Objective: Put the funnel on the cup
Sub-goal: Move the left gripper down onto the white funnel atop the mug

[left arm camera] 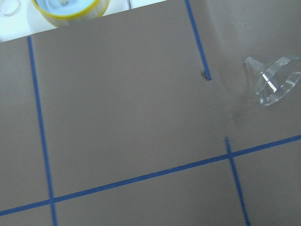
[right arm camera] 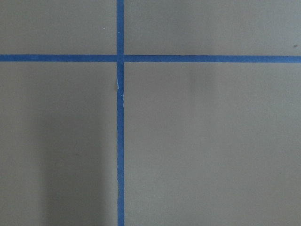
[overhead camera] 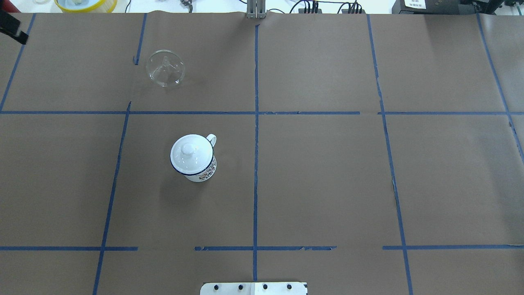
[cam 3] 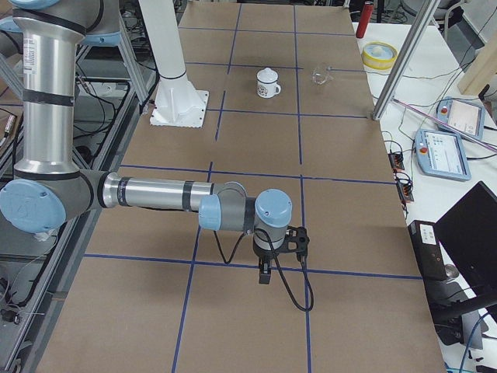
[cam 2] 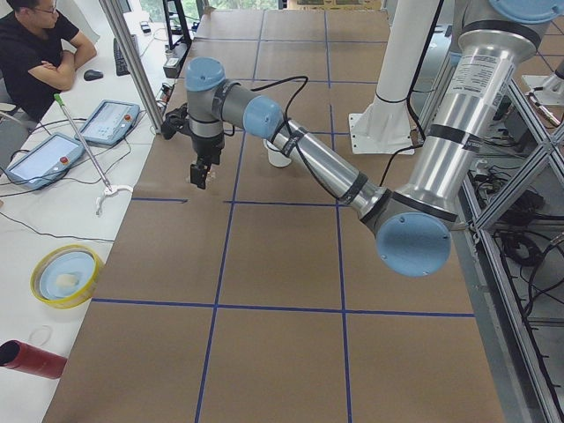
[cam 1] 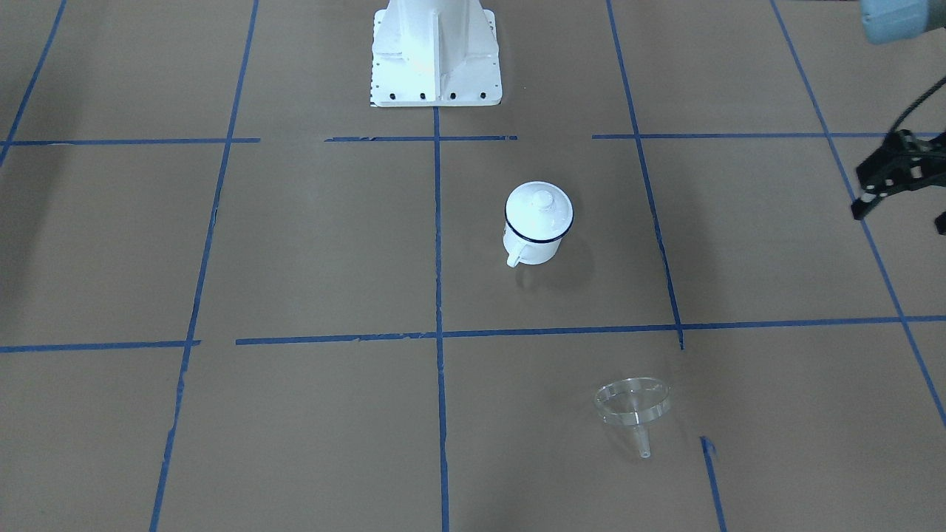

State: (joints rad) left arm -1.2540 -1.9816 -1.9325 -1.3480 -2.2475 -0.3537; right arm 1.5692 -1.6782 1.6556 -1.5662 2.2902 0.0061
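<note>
My gripper will lift the knob, and the white lid (cam 1: pixel 536 213) will come off and leave the cup standing, as the lid sits over the dark blue rim (cam 1: pixel 538 240).
The clear plastic funnel (cam 1: pixel 633 410) lies on its side on the brown paper; it also shows in the overhead view (overhead camera: pixel 166 69) and at the right edge of the left wrist view (left arm camera: pixel 277 80). The white enamel cup (cam 1: pixel 533 247) with a dark blue rim stands upright near the table's middle (overhead camera: pixel 202 172), with a white knobbed lid (cam 1: pixel 541 203) on it. My left gripper (cam 1: pixel 900 218) hovers open and empty beyond the funnel, at the table's left side. My right gripper (cam 3: pixel 265 272) shows only in the exterior right view, far from both; I cannot tell if it is open or shut.
A yellow-rimmed bowl (overhead camera: pixel 84 4) sits just off the paper near the funnel. The white robot base (cam 1: pixel 436 59) stands behind the cup. A metal post (cam 2: pixel 132 62), teach pendants (cam 2: pixel 110 122) and a seated operator (cam 2: pixel 35 53) are beside the table.
</note>
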